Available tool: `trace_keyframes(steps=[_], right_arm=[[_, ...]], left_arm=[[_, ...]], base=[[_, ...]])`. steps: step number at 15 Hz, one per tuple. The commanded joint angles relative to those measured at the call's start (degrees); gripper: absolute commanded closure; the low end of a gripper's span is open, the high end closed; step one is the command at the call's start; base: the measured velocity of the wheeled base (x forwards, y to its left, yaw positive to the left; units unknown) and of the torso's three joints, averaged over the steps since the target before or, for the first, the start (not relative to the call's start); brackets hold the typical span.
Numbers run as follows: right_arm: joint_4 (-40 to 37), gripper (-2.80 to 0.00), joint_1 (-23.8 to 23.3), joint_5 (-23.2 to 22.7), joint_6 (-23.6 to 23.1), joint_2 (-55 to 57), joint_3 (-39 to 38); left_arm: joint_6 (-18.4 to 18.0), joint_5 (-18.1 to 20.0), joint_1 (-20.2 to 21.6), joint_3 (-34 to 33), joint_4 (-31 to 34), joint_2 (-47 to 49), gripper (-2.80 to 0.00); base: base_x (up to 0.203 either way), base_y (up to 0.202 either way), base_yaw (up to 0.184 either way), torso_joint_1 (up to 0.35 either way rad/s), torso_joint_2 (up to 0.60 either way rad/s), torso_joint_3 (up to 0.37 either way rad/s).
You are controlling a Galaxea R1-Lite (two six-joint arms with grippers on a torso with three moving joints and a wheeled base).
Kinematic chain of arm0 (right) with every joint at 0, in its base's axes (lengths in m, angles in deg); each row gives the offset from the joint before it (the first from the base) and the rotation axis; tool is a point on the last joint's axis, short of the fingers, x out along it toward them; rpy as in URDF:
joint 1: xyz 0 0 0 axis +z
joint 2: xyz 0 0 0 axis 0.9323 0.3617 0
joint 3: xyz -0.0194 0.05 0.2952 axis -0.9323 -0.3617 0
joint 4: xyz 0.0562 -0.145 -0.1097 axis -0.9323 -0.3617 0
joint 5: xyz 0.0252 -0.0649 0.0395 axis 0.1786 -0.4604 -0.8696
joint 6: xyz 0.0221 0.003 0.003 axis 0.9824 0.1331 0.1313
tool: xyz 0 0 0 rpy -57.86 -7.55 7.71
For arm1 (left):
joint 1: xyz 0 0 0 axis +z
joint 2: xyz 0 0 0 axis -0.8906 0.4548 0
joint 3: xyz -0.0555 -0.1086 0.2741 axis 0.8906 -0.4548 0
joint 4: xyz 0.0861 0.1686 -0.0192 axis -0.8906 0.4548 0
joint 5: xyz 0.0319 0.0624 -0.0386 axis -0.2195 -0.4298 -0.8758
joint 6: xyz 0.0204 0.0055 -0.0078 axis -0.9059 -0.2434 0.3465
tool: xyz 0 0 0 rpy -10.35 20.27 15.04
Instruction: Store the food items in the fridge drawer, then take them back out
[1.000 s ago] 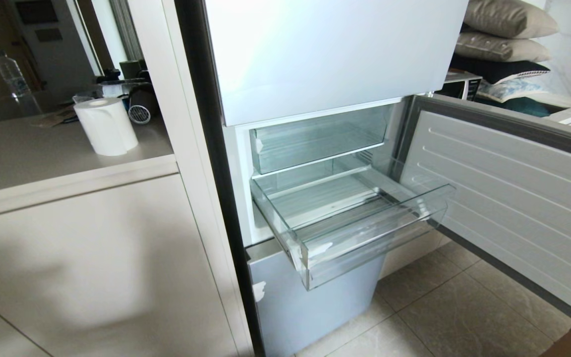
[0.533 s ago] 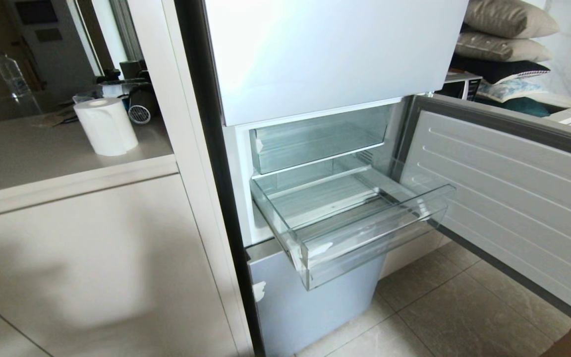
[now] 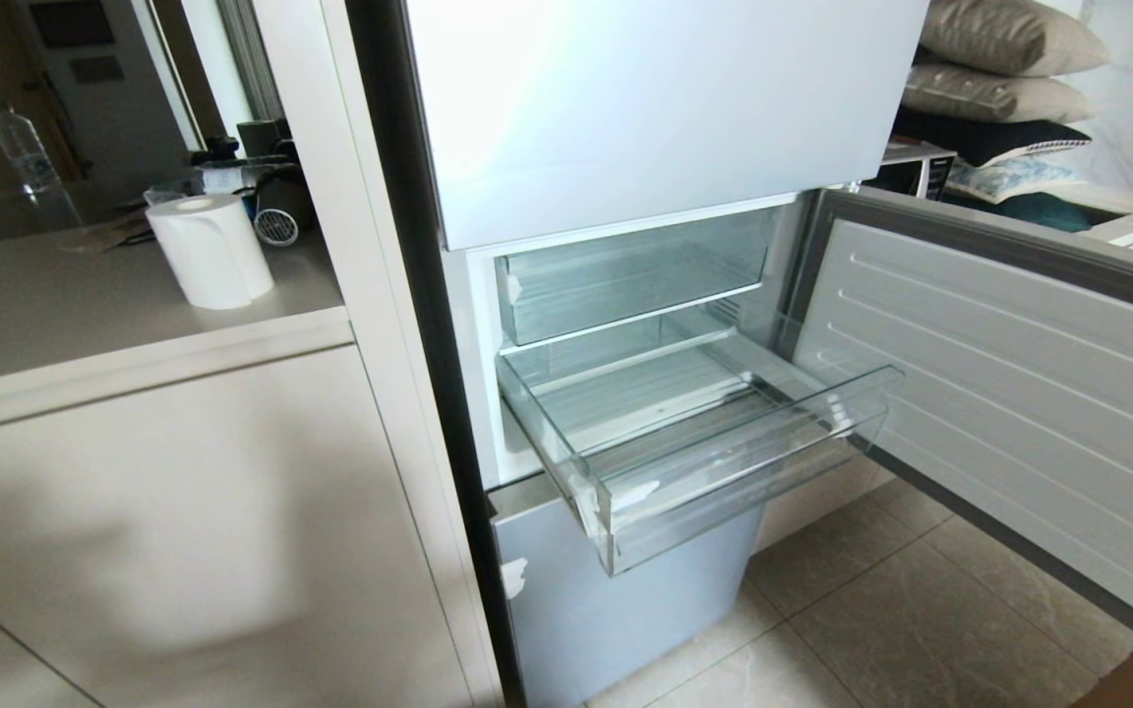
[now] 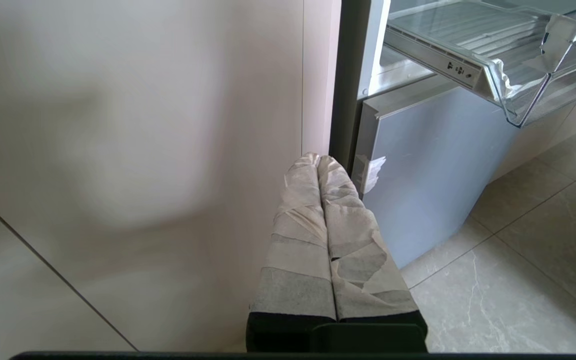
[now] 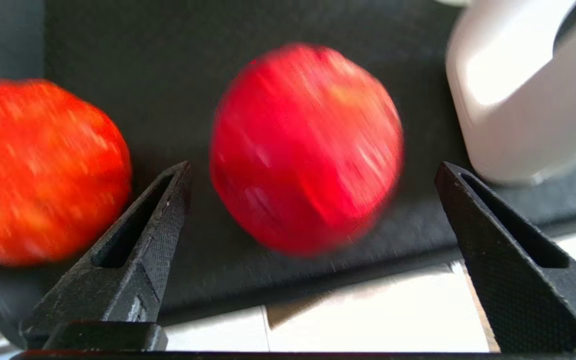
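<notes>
My right gripper's open fingers have the red pomegranate (image 5: 307, 150) centred between them, clear of the red-orange fruit (image 5: 46, 173). I should continue down until the fingers are on both sides of the pomegranate, then close them.
The fridge drawer (image 3: 753, 462) is pulled out of the open fridge, clear plastic with a ribbed floor and nothing in it; its taped corner also shows in the left wrist view (image 4: 518, 90). Neither arm is in the head view. In the right wrist view a glossy red pomegranate (image 5: 308, 145) lies on a black surface (image 5: 168, 75), and my right gripper (image 5: 314, 167) stands wide open just short of it, the fingers not touching it. A second red-orange fruit (image 5: 38, 170) lies beside it. My left gripper (image 4: 318, 160) is parked low by the cabinet, its taped fingers shut on nothing.
The fridge door (image 3: 1019, 393) hangs open on the right of the drawer. An upper clear drawer (image 3: 626, 275) sits pushed in above it. A paper towel roll (image 3: 212, 251) stands on the counter to the left. A white rounded object (image 5: 518, 100) is close to the pomegranate.
</notes>
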Motion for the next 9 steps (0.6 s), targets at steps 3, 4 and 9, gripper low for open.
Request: trace_keyframes(steps=[3,4,9], right_arm=[[0.29,-2.80,0.36,0.02,0.51,1.94,3.69],[0.29,-2.80,0.36,0.03,0.52,2.39,4.34],[0.29,-2.80,0.88,0.02,0.49,4.33,5.57]], left_arm=[[0.00,-0.02,0.00,0.00,0.00,0.09,0.00],[0.00,-0.02,0.00,0.00,0.00,0.09,0.00],[0.00,-0.02,0.00,0.00,0.00,0.09,0.00]], base=[[0.000,0.000,0.000,0.000,0.00,0.000],[0.000,0.000,0.000,0.000,0.00,0.000],[0.000,0.000,0.000,0.000,0.00,0.000]])
